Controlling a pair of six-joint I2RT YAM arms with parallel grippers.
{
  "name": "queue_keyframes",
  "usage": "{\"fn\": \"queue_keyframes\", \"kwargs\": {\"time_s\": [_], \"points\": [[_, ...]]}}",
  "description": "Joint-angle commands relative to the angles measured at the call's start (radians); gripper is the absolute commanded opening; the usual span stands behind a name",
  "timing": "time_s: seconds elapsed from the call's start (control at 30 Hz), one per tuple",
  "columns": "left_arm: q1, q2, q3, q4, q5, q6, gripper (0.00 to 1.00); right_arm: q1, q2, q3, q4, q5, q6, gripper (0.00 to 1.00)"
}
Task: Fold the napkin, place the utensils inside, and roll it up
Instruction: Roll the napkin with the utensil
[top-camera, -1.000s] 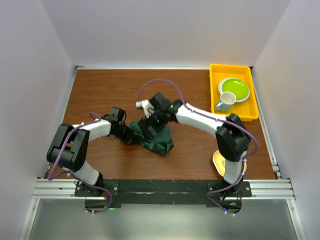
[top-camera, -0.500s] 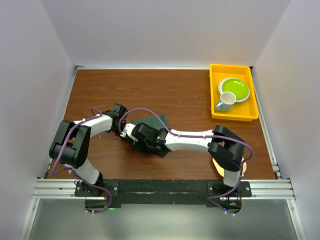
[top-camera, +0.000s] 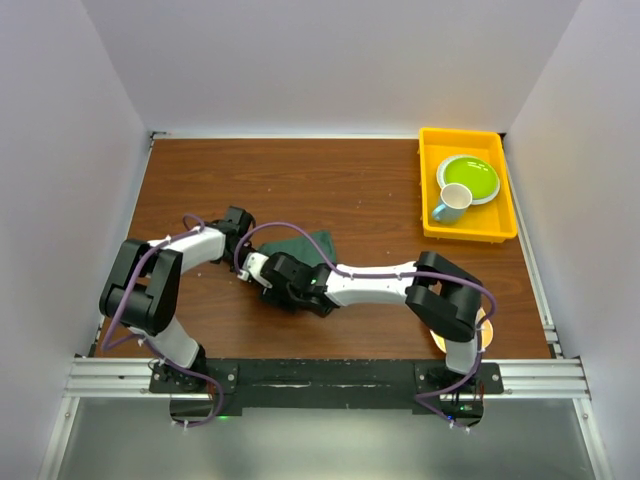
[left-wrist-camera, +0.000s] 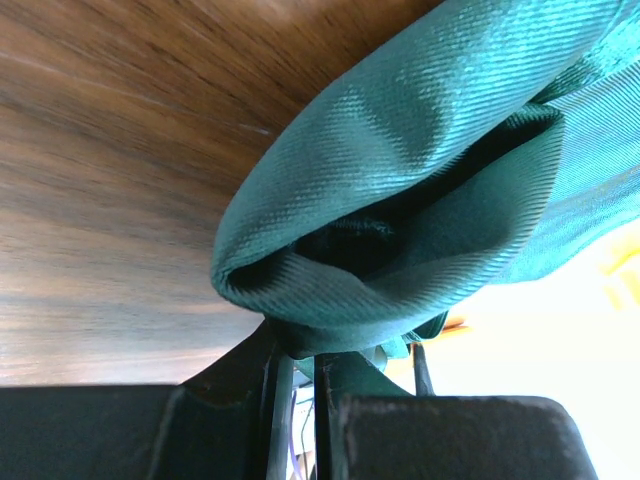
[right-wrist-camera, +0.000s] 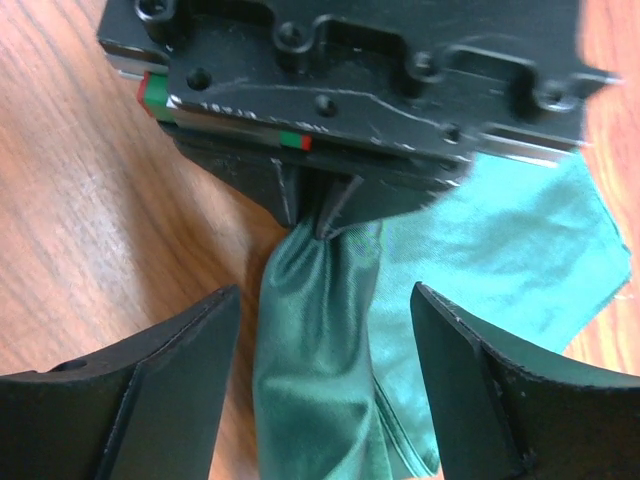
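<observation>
Both my grippers are crowded at one bunched end of the napkin (right-wrist-camera: 318, 290). My left gripper should hold the napkin's fold there while my right gripper closes on the napkin right beside it.
The dark green napkin (top-camera: 306, 245) lies bunched on the brown table, left of centre. My left gripper (top-camera: 245, 240) is shut on one end of it; in the left wrist view the cloth (left-wrist-camera: 400, 190) is pinched between the fingers (left-wrist-camera: 296, 362) and bulges out above them. My right gripper (top-camera: 262, 268) sits right next to the left one. It is open in the right wrist view (right-wrist-camera: 322, 300), its fingers on either side of a twisted strand of napkin (right-wrist-camera: 320, 380) without touching it. The spoon is not in view.
A yellow tray (top-camera: 430, 180) at the back right holds a green plate (top-camera: 468, 178) and a pale cup (top-camera: 450, 203). A pale orange round object (top-camera: 484, 327) lies partly hidden under the right arm's base link. White walls enclose the table on three sides.
The right arm moved down and a little to the front left and now sits low beside the left gripper. The napkin went from a raised heap to lying lower and farther back.
</observation>
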Motion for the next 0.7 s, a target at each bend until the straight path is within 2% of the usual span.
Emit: {"fn": "queue_keyframes", "kwargs": {"time_s": [0.0, 0.03, 0.2, 0.27, 0.3, 0.37, 0.43, 0.47, 0.53, 0.57, 0.6, 0.63, 0.67], "points": [[-0.003, 0.005, 0.034, -0.038, 0.017, 0.015, 0.0, 0.007, 0.048, 0.007, 0.04, 0.011, 0.028, 0.69], [-0.003, 0.003, 0.034, -0.041, 0.02, 0.014, 0.0, 0.008, 0.054, 0.011, 0.035, 0.014, 0.029, 0.64], [-0.002, -0.005, 0.033, -0.042, 0.039, 0.003, 0.0, 0.007, 0.077, 0.001, 0.051, 0.049, 0.032, 0.59], [-0.002, -0.012, 0.031, -0.044, 0.04, 0.001, 0.0, 0.008, 0.087, 0.003, 0.046, 0.062, 0.037, 0.52], [-0.002, -0.015, 0.03, -0.042, 0.042, 0.001, 0.0, 0.005, 0.096, 0.004, 0.043, 0.065, 0.038, 0.47], [-0.002, -0.023, 0.019, -0.033, 0.056, 0.0, 0.0, 0.005, 0.102, 0.004, 0.04, 0.071, 0.048, 0.29], [0.001, -0.031, 0.013, -0.016, 0.068, 0.008, 0.0, 0.004, 0.114, -0.002, 0.038, 0.057, 0.057, 0.19], [0.004, -0.031, 0.01, -0.012, 0.069, 0.032, 0.0, 0.002, 0.119, -0.002, 0.037, 0.048, 0.061, 0.08], [0.02, -0.028, 0.02, -0.009, 0.062, 0.075, 0.0, -0.004, 0.123, -0.002, 0.026, 0.019, 0.078, 0.01], [0.036, -0.028, 0.025, -0.007, 0.056, 0.13, 0.02, -0.005, 0.119, -0.002, 0.023, -0.015, 0.09, 0.0], [0.047, -0.037, 0.029, -0.012, 0.048, 0.158, 0.09, -0.01, 0.116, -0.003, 0.021, -0.029, 0.097, 0.0], [0.056, -0.044, 0.04, -0.01, 0.027, 0.213, 0.2, -0.015, 0.108, -0.002, 0.014, -0.049, 0.106, 0.0], [0.078, -0.055, 0.046, -0.009, 0.014, 0.239, 0.27, -0.019, 0.104, 0.0, 0.008, -0.091, 0.121, 0.0]]}}
